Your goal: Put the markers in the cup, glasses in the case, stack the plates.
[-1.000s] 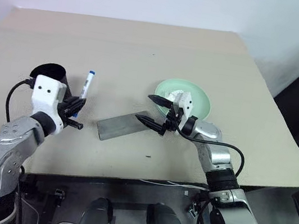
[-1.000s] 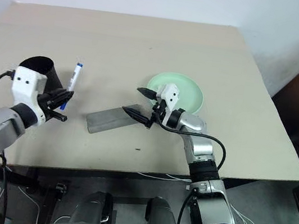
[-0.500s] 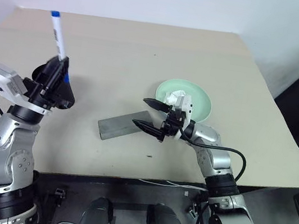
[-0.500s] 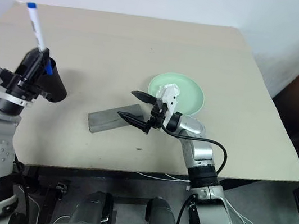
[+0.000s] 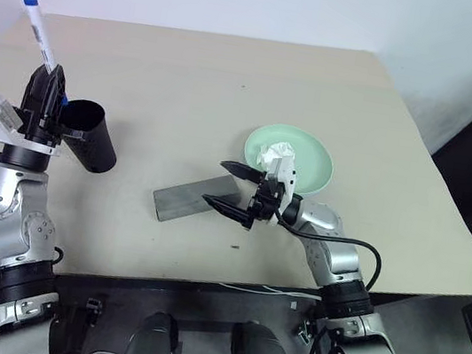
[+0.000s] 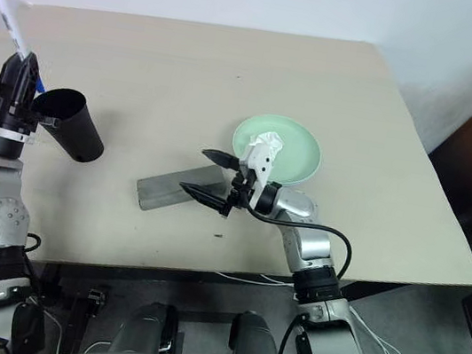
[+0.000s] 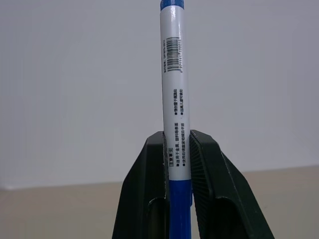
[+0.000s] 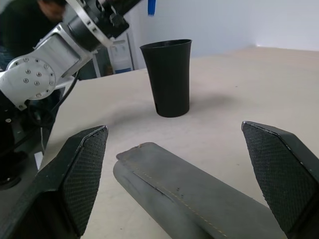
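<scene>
The marker is upright with its lower blue end (image 5: 65, 100) over the cup's opening (image 5: 84, 114), so the robot's left gripper should now lower it and let go inside the cup's rim.
My left gripper (image 5: 47, 80) is shut on a white marker (image 5: 39, 34) with a blue cap, holding it upright just left of and above the rim of the black cup (image 5: 90, 137). The barrel rises between the fingers (image 7: 149, 189) as marker (image 7: 174, 94). The cup (image 8: 167, 77) stands upright. My right gripper (image 5: 217, 183) is open, its fingers (image 8: 84, 169) spread over the right end of the flat grey case (image 5: 185, 201), not touching it. A mint green plate (image 5: 313, 158) lies behind the right hand. The glasses are out of view.
A crumpled white tissue (image 5: 274, 157) lies on the green plate. The table's near edge (image 5: 202, 279) runs close below the right arm, and its right edge (image 5: 446, 210) drops to the floor. Bare tabletop (image 5: 206, 82) stretches behind the cup and case.
My left gripper swung up and to the left with the marker, turning it from a low tilt beside the cup to upright above the cup's left rim. The right gripper barely moved.
</scene>
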You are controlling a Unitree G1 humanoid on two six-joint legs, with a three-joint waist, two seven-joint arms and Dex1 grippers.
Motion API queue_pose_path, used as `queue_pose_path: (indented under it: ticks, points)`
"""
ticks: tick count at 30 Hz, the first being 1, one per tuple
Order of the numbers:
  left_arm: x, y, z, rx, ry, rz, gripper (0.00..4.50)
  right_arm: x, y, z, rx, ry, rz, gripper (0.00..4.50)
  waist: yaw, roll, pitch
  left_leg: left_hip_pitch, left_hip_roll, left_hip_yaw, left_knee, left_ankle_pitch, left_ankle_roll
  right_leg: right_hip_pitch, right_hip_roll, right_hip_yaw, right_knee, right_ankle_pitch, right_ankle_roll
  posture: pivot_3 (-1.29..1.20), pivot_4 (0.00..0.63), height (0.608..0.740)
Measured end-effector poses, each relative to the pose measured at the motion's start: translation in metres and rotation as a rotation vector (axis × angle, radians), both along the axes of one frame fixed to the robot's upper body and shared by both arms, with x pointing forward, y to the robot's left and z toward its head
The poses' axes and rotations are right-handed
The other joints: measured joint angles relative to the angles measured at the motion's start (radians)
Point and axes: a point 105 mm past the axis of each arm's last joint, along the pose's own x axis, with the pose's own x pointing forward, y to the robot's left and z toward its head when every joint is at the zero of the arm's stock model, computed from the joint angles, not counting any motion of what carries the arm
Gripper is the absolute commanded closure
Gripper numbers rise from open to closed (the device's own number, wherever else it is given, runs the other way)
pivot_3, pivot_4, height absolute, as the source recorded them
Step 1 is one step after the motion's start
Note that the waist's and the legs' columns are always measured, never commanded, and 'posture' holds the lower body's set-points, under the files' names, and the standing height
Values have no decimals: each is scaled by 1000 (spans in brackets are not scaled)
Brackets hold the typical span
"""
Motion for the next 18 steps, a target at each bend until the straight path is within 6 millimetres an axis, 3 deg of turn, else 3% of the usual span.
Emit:
queue_pose_path:
  ticks: [6,18]
  points:
    - [0,7,-2,33,13,52,4222,2,-1,0,0,-2,-20,0,0,0,0,0,0,0,0,0,0,0,0,0,0,0,0,0,150,726]
    - [11,4,-28,5,105,23,4222,6,-4,1,-24,-30,-56,0,-1,0,0,0,0,0,0,0,0,0,0,0,0,0,0,0,150,726]
